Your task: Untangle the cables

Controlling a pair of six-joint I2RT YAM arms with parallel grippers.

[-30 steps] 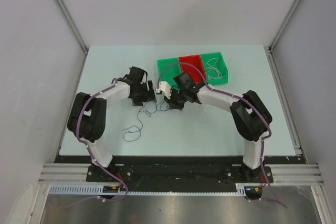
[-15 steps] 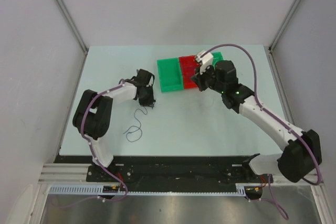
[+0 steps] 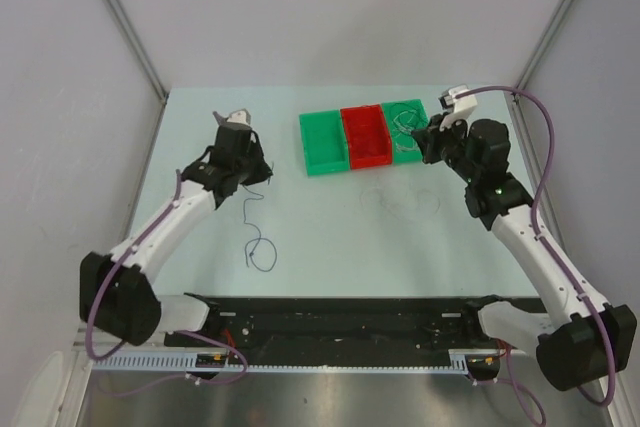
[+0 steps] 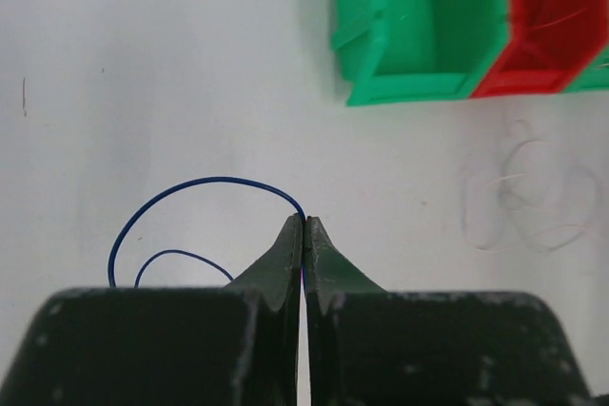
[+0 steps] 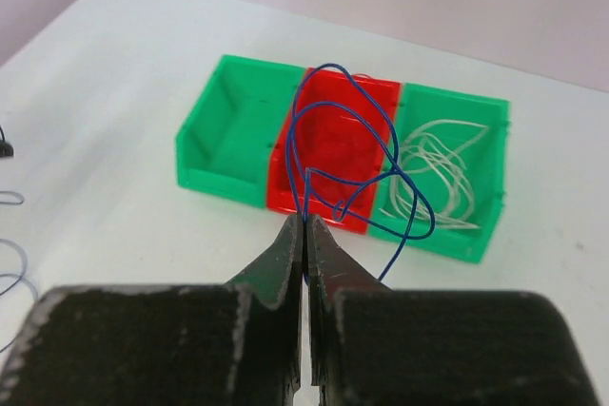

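Observation:
The dark blue cable's loop [image 3: 262, 253] trails a long way from my left gripper. I should put the cable down in a heap [image 3: 261, 209] and pick up the heap before I put it in the bin.
My left gripper [image 3: 258, 169] [image 4: 304, 222] is shut on a dark blue cable [image 4: 205, 181]. That cable hangs down to a small loop on the table [image 3: 262, 253]. Over the right green bin's near edge, my right gripper [image 3: 424, 144] [image 5: 305, 222] is shut on another dark blue cable [image 5: 354, 111], whose loops hang in the air in front of the bins. Whitish cables [image 3: 401, 201] [image 4: 529, 199] lie curled on the table between the arms. I see a red cable in the red bin.
Three bins stand in a row at the back: a left green bin [image 3: 322, 142] [image 5: 231, 140], a red bin [image 3: 364, 135] [image 5: 341, 145], and a right green bin [image 3: 408, 109] [image 5: 487, 178] with whitish cables [image 5: 440, 170] in it. Grey walls close in both sides.
The grippers have parted from the tangle at mid-table. The left one shut on a blue cable and drew it up and left. The right one carried its blue cable right, to the bins.

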